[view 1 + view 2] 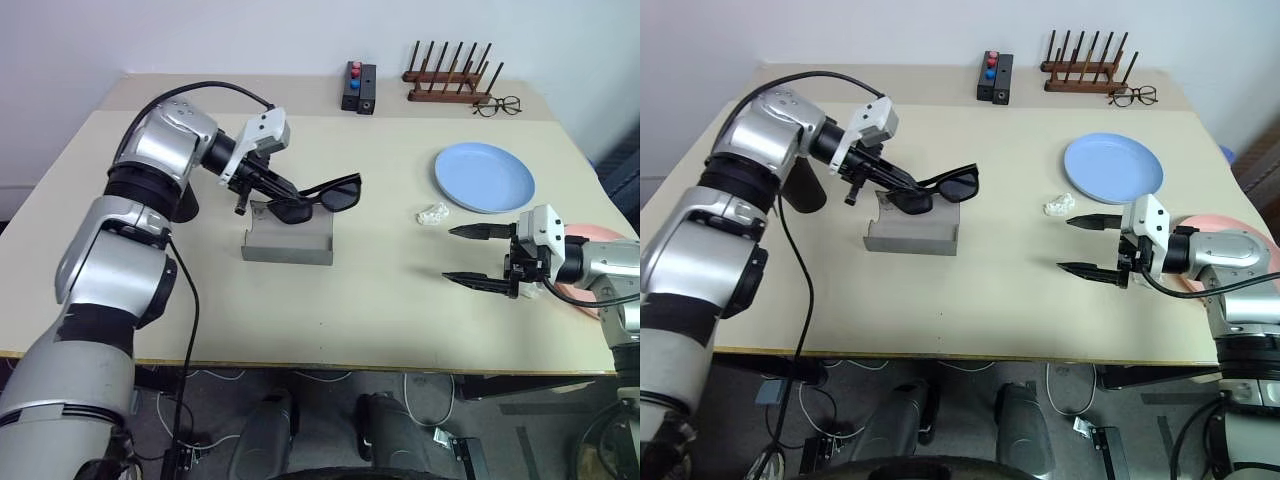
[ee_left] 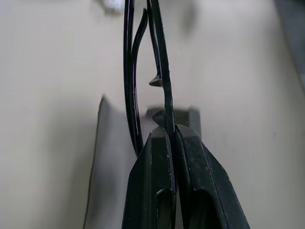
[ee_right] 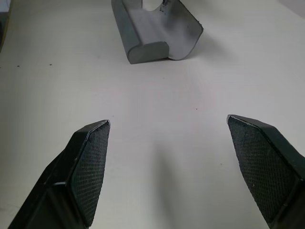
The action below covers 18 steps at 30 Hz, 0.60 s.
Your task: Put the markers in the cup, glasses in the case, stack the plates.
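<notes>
The robot's left gripper has the black glasses (image 1: pixel 340 194) lined up along the length of the open grey case (image 1: pixel 290 237), so it should keep lowering them until both lenses sit inside, then let go.
My left gripper (image 1: pixel 288 192) is shut on one temple of the black glasses (image 1: pixel 335 194) and holds them in the air just over the open grey case (image 1: pixel 290 243); its own view shows the temple pinched between the fingers (image 2: pixel 190 157). Behind my left forearm stands the black cup (image 1: pixel 808 190), partly hidden. The light blue plate (image 1: pixel 485 177) lies at the back right. The pink plate (image 1: pixel 1225 232) lies at the right edge, mostly covered by my right arm. My right gripper (image 1: pixel 448 254) is open and empty, low over bare table and pointing toward the case (image 3: pixel 157 28). The markers are out of view.
A small white crumpled scrap (image 1: pixel 433 213) lies beside the blue plate. At the back edge stand a black box with red and blue buttons (image 1: pixel 358 88), a wooden peg rack (image 1: pixel 450 82) and wire-rimmed spectacles (image 1: pixel 497 105).
</notes>
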Tool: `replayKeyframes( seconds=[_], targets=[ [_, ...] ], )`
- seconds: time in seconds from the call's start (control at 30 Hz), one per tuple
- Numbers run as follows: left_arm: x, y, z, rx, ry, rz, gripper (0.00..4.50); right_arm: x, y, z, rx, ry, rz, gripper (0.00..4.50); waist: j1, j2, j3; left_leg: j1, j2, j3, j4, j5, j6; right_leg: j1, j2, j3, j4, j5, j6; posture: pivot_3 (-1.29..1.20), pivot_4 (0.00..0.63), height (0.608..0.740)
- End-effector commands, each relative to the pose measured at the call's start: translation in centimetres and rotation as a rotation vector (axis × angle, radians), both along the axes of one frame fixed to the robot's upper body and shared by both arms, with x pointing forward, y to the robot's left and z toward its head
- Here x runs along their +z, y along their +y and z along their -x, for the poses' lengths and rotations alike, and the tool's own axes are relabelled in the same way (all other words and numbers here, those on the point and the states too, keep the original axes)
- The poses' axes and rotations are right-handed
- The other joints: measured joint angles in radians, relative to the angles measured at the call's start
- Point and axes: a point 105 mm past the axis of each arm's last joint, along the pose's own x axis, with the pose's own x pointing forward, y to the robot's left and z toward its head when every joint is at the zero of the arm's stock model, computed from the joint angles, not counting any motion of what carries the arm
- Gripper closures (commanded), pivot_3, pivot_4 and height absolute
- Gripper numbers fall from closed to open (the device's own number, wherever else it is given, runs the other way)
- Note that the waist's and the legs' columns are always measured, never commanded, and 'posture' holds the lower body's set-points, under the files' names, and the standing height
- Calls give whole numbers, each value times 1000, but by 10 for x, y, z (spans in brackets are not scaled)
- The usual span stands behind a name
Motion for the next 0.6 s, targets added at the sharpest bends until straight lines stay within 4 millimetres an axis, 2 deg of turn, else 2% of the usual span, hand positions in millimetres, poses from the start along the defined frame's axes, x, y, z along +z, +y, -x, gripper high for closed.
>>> replayKeyframes(
  seconds=[0.03, 0.3, 0.47, 0.6],
  targets=[
    [12, 6, -1, -15, -60, -44, 4462, 9, 1, -3, 7, -45, -4, 467, 0, 0, 0, 0, 0, 0, 0, 0, 0, 0, 0, 0, 0, 0, 0, 0, 150, 740],
    [-17, 29, 1, -36, -54, -184, 4462, 7, 5, 0, 22, -38, -16, 467, 1, 0, 0, -1, 0, 0, 0, 0, 0, -1, 0, 0, 0, 0, 0, 0, 150, 740],
    [-33, 30, 5, -72, -36, -223, 4462, 7, 3, 3, 20, -35, -16, 467, 2, 0, 0, -1, 0, 0, 0, 0, 0, -1, 0, 0, 0, 0, 0, 0, 150, 740],
    [-37, 30, 6, -87, -33, -232, 4462, 7, 2, 5, 15, -32, -14, 467, 1, 0, 0, -1, 0, 0, 0, 0, 0, -1, 0, 0, 0, 0, 0, 0, 150, 740]
  ],
)
